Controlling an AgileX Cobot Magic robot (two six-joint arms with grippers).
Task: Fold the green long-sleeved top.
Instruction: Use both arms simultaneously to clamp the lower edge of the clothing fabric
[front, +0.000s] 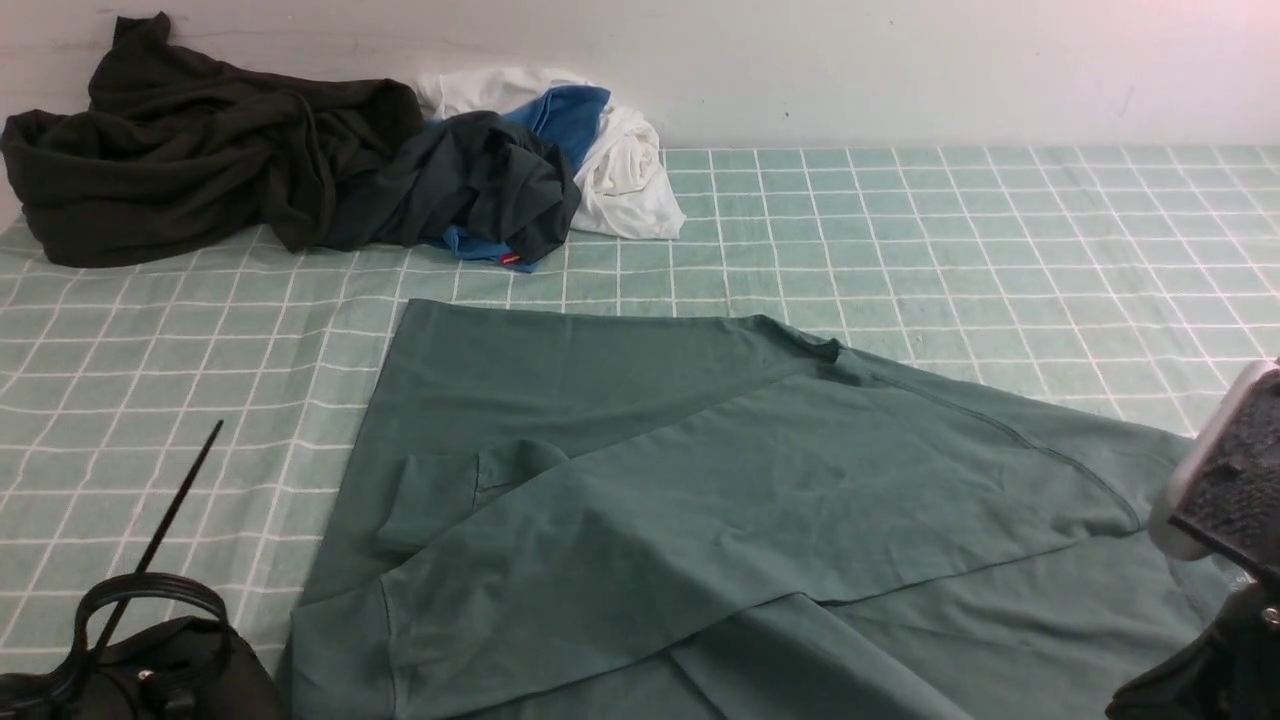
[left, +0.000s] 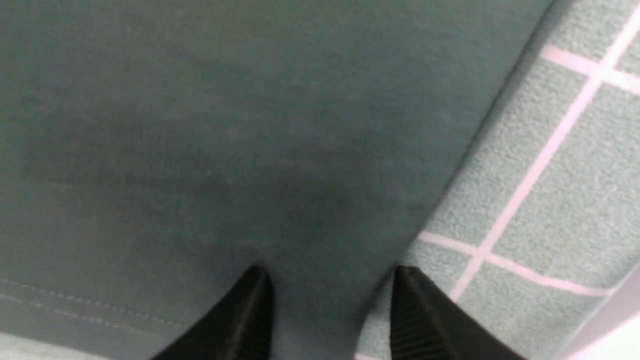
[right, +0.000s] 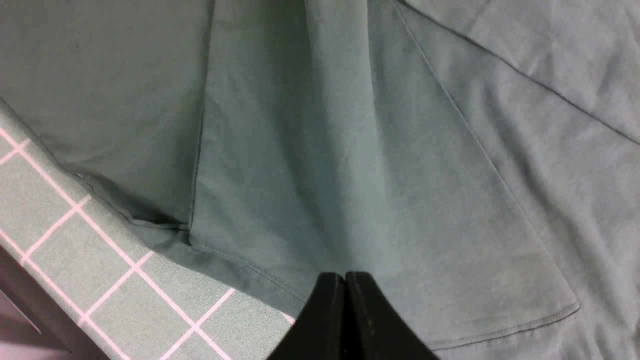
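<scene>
A thin dark shadow (left: 496, 103) lies between the green top's side edge and the checked cloth, so I expect the hem corner (left: 315, 321) to fold over freely when the robot lifts it.
The green long-sleeved top (front: 700, 520) lies spread on the checked cloth, with a sleeve folded across its body and its cuff near the left side. In the left wrist view my left gripper (left: 330, 280) is open just above the top (left: 225, 125), by its side edge. One fingertip (left: 257, 285) is over the fabric and the other sits at the border with the checked cloth. My right gripper (right: 345, 277) is shut, its tips together over the top (right: 375, 150) near a stitched hem. I see no cloth between them.
A very dark olive-black garment (front: 190, 150) and a charcoal garment (front: 490, 180) with blue and white cloth are heaped at the back left against the wall. The green checked cloth (front: 1000, 230) covers the table. Arm parts fill the lower left (front: 140, 660) and right edge (front: 1220, 500).
</scene>
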